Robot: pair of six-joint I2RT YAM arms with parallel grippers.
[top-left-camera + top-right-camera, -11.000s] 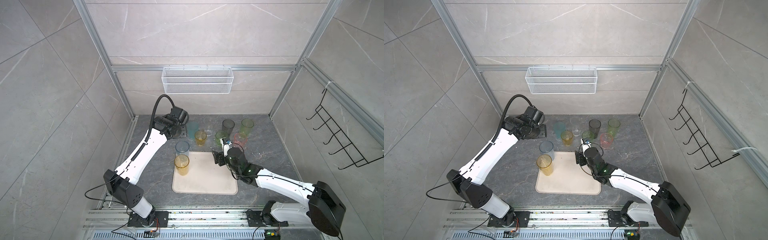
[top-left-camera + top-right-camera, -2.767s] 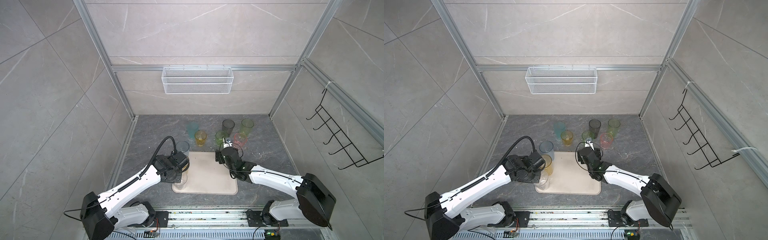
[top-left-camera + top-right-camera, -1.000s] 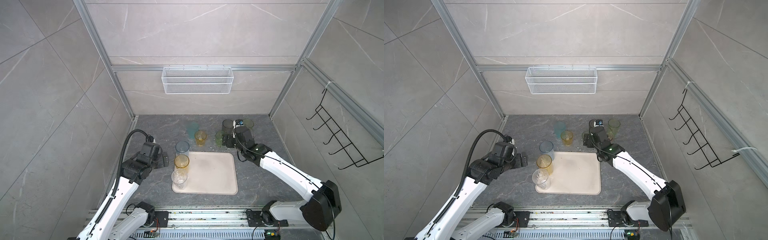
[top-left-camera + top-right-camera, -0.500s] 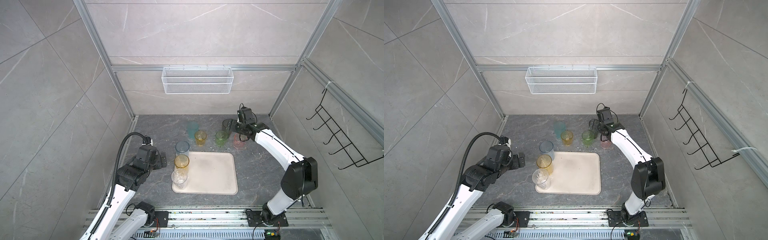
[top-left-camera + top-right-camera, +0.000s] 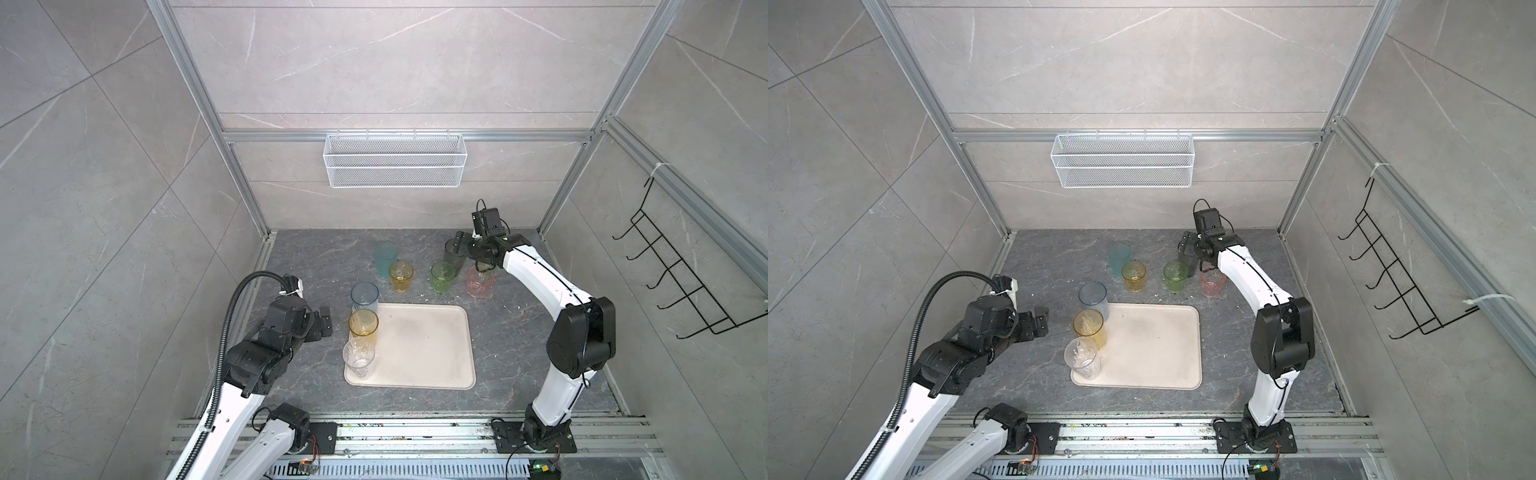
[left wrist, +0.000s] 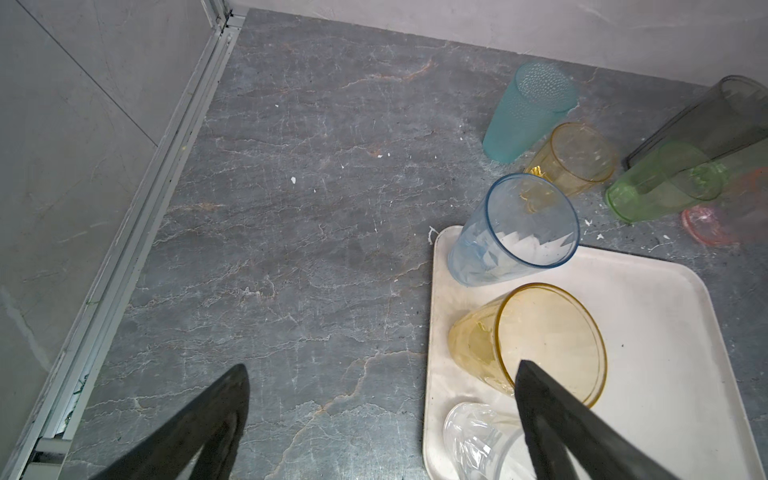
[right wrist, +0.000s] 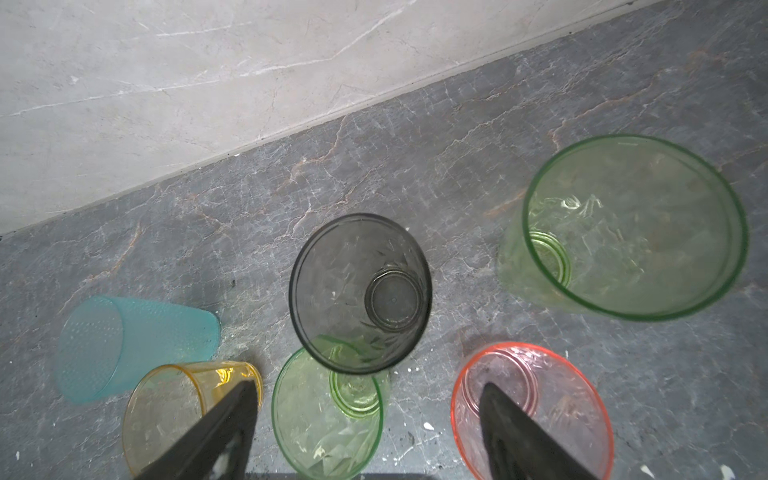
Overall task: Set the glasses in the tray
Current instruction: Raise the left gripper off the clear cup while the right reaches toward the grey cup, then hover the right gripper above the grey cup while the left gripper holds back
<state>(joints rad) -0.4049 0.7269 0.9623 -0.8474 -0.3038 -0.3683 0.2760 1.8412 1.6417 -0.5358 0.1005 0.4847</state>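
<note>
The grey glass (image 5: pixel 453 258) is behind the tray and far away from my left gripper, so next my right gripper pinches the glass's rim (image 7: pixel 429 292) and takes the glass to the tray.
The cream tray (image 5: pixel 424 345) (image 5: pixel 1154 345) (image 6: pixel 648 332) carries a tall blue glass (image 5: pixel 365 296), a tall amber glass (image 5: pixel 363 326) and a clear glass (image 5: pixel 358 357) along its left edge. Behind it on the floor stand teal (image 5: pixel 385 257), short amber (image 5: pixel 401 275), short green (image 5: pixel 443 276), grey (image 5: pixel 454 255) and pink (image 5: pixel 480 281) glasses. A tall green glass (image 7: pixel 631 228) shows only in the right wrist view. My right gripper (image 5: pixel 464 247) (image 7: pixel 369 385) hovers open above the grey and short green glasses. My left gripper (image 5: pixel 325 326) (image 6: pixel 382 368) is open over bare floor left of the tray.
A white wire basket (image 5: pixel 395 166) hangs on the back wall and a black hook rack (image 5: pixel 681 282) on the right wall. Aluminium posts and tiled walls close the floor on three sides. A metal rail (image 5: pixel 415 432) runs along the front.
My right gripper has swung back from the tray's far edge to above the grey glass, and its jaws have narrowed a little. The left arm has moved to the left of the tray.
</note>
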